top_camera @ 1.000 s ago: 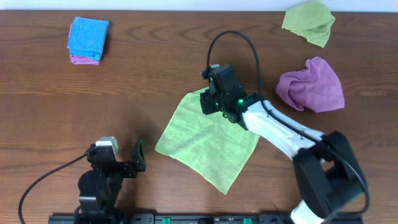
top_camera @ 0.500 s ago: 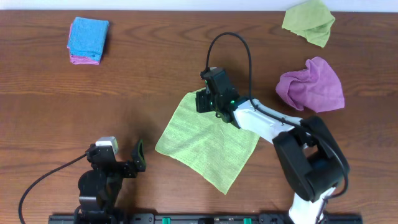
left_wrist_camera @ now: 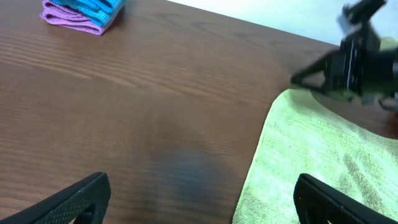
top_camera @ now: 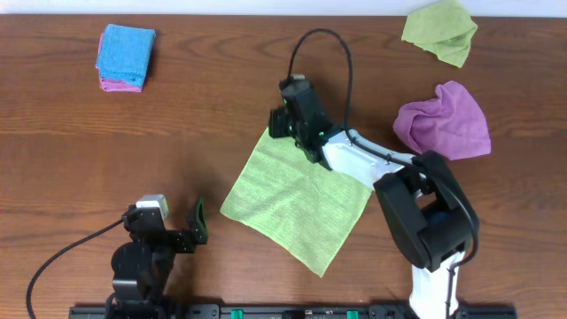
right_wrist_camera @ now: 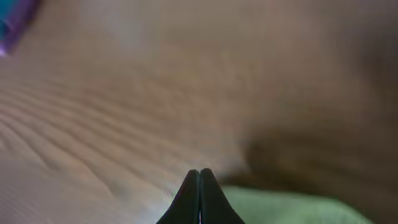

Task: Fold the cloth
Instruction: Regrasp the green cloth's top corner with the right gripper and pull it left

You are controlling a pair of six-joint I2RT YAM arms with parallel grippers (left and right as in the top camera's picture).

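My shut right gripper is past the crooked cloth's top corner (top_camera: 269,136). So it should push down on the cloth's upper part (top_camera: 303,170) and turn the cloth straight before folding.
A light green cloth (top_camera: 297,199) lies flat and unfolded on the wooden table, like a diamond; it also shows in the left wrist view (left_wrist_camera: 311,162) and the right wrist view (right_wrist_camera: 286,208). My right gripper (top_camera: 282,124) is shut at the cloth's top corner. In the right wrist view its fingertips (right_wrist_camera: 200,180) are pressed together low over the wood, with the cloth edge just behind them and nothing visibly between them. My left gripper (top_camera: 173,229) is open and empty left of the cloth's left corner; in the left wrist view it (left_wrist_camera: 202,202) spans bare wood and the cloth's edge.
A folded blue and pink stack (top_camera: 124,58) lies at the far left, also in the left wrist view (left_wrist_camera: 81,11). A crumpled green cloth (top_camera: 440,31) and a crumpled purple cloth (top_camera: 443,121) lie at the far right. The right arm's cable (top_camera: 323,53) loops above the cloth.
My right gripper has moved up and left, from over the cloth's upper part to its top corner. The cloth and the left arm have not moved.
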